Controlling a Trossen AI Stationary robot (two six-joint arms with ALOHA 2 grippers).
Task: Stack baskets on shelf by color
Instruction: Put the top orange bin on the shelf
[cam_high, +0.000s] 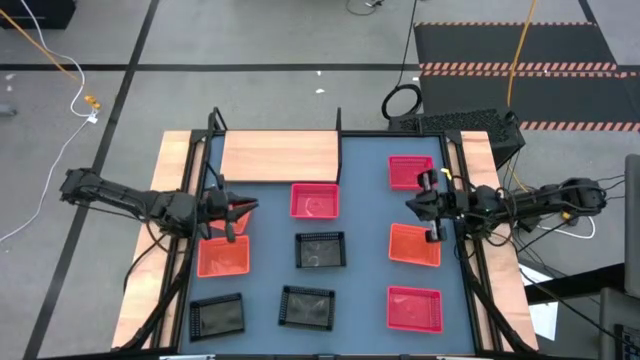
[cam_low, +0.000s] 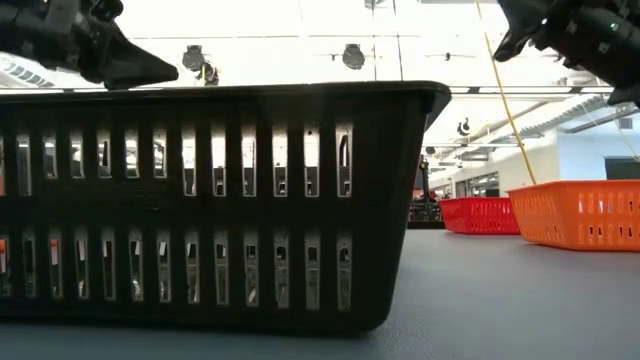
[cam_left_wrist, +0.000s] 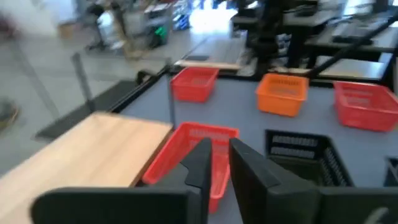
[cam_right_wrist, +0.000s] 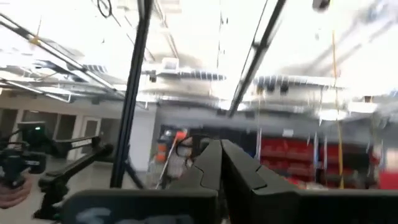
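Note:
I expect the nearer orange basket (cam_high: 223, 257) to get pushed crooked when I lift its neighbour under my left gripper, because the two orange baskets meet edge to edge (cam_high: 229, 237).
The pale wooden shelf (cam_high: 280, 155) stands at the table's far side, bare. Three pink-red baskets (cam_high: 314, 200) (cam_high: 412, 172) (cam_high: 414, 308), three orange ones (cam_high: 222, 256) (cam_high: 414, 244) and three black ones (cam_high: 320, 250) (cam_high: 307, 306) (cam_high: 217, 316) rest flat on the table. My left gripper (cam_high: 245, 208) (cam_left_wrist: 221, 165) hovers part open and empty above the left orange basket's far edge, pointing at the middle pink basket (cam_left_wrist: 193, 155). My right gripper (cam_high: 412, 203) (cam_right_wrist: 221, 155) hovers shut and empty between the far right pink basket and the right orange basket.
Black metal uprights (cam_high: 215, 125) rise at the shelf's corners. Wooden side boards (cam_high: 165, 200) (cam_high: 495, 200) flank the blue-grey table. In the low view a black basket (cam_low: 200, 200) fills the foreground, with an orange one (cam_low: 580, 215) and a red one (cam_low: 480, 213) behind.

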